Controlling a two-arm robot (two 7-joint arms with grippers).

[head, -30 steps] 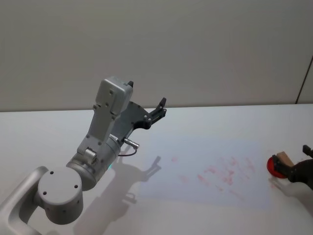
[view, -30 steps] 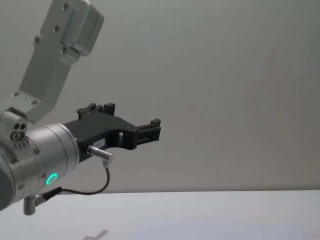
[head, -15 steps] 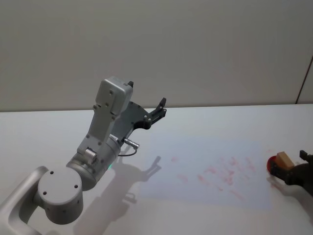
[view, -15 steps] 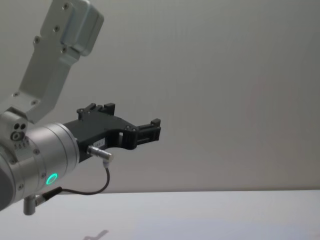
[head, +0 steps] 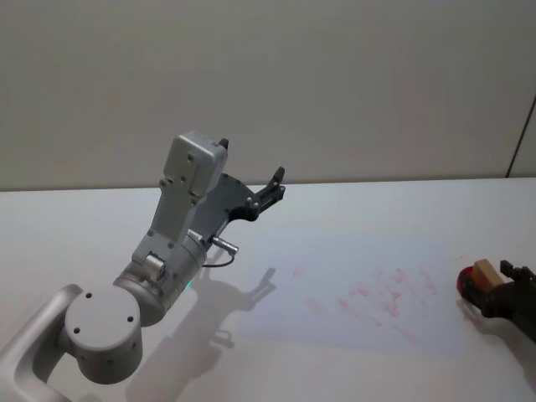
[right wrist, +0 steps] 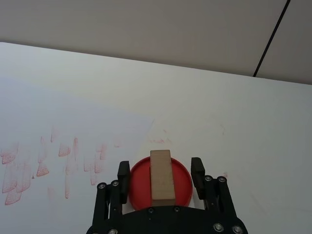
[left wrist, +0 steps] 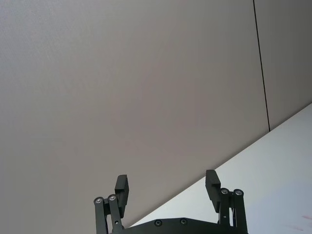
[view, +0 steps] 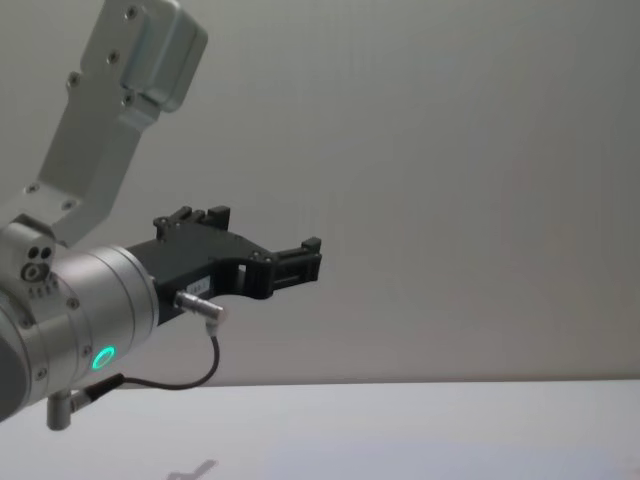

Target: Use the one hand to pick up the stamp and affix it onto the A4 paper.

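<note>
The A4 paper already has red prints (right wrist: 43, 168) on it, so the stamp (right wrist: 162, 177) should come away from the ink pad and leave the pad behind when the robot lifts.
The stamp (right wrist: 161, 175), a small pale wooden block, stands upright on a round red ink pad (right wrist: 139, 185) near the table's right edge. My right gripper (right wrist: 160, 170) is open, with one finger on each side of the pad and clear of the block. In the head view the stamp (head: 485, 272) sits just ahead of the right gripper (head: 496, 285). The A4 paper (head: 360, 293) lies flat left of it, marked with several red prints. My left gripper (head: 272, 188) is raised over the table's left half, open and holding nothing.
The white table (head: 67, 226) meets a plain wall behind. The big silver left arm (head: 167, 251) with its green ring stands over the left side and casts a shadow toward the paper's left edge. A few red smudges mark the table beside the pad.
The right gripper has shifted slightly leftward and lower beside the stamp. The stamp stays on the red pad. The left arm has not moved.
</note>
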